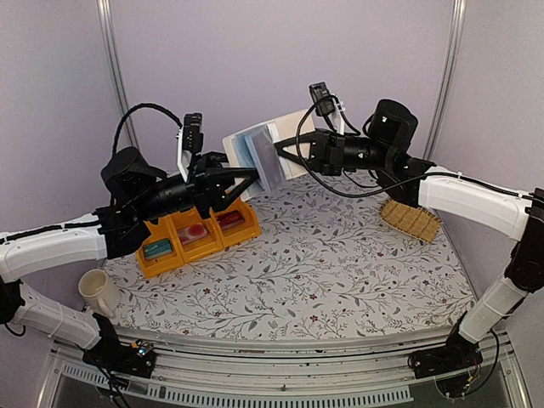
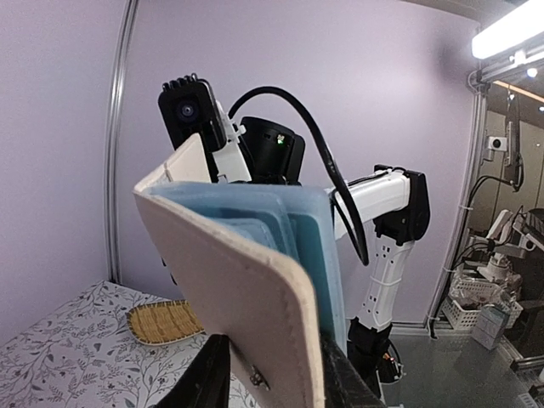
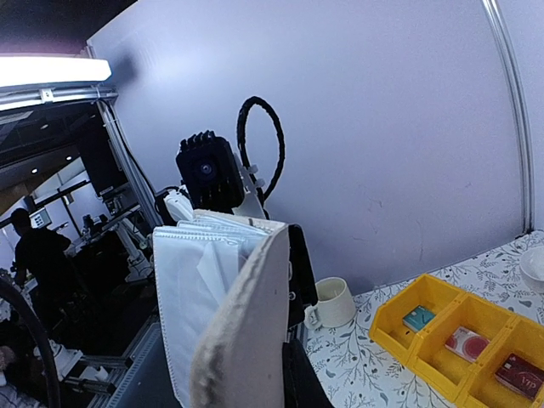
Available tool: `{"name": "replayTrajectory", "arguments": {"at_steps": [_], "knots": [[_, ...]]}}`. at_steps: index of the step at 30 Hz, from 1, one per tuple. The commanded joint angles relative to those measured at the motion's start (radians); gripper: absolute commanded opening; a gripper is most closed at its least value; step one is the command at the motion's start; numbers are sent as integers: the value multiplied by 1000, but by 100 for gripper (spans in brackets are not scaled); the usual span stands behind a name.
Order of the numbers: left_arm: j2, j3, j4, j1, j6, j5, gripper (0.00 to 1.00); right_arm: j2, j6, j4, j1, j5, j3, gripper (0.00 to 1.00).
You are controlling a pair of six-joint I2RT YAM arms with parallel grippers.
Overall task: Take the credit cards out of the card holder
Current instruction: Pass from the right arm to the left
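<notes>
The card holder's cover [image 2: 238,293] is at a slant across my left gripper's fingers. Next, my left gripper opens and grips the cover's edge [image 2: 304,310] straight while my right gripper holds the cover.
The card holder [image 1: 259,153], whitish cover with pale blue leaves, hangs in the air between both arms at the back of the table. My left gripper [image 1: 255,176] has a dark finger on each side of its cover and leaves [image 2: 246,280] and is open around it. From the other side, my right gripper [image 1: 285,153] is shut on the opposite cover [image 3: 246,340], with one finger hidden behind it. Three credit cards lie in the yellow bins: a teal one [image 1: 157,248], a pink one [image 1: 196,231] and a red one [image 1: 229,220]. No card shows in the leaves.
The row of yellow bins [image 1: 174,259] stands at the back left under my left arm. A cream mug [image 1: 99,291] sits near the left front corner. A woven straw basket [image 1: 411,219] lies at the right, below my right arm.
</notes>
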Motion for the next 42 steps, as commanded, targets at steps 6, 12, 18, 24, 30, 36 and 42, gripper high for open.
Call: {"name": "replayTrajectory", "arguments": {"at_steps": [6,12,18,24,30,36,42], "knots": [[-52,31,-157,1,92,-388,47,-1,3,14,49,-103,-9,2],[-23,50,-197,-2,85,-329,46,7,0,15,49,-101,-1,2],[17,39,-77,-19,56,-104,59,21,3,-2,51,-85,-3,2],[33,32,-28,-25,32,-76,54,30,-31,-56,51,-50,2,2],[4,22,-52,-27,50,-112,0,32,-64,-102,51,-40,4,2],[-22,50,-216,-33,57,-297,0,18,-122,-174,48,32,7,16],[-43,103,-443,-46,61,-517,0,22,-216,-297,43,190,1,47]]}}
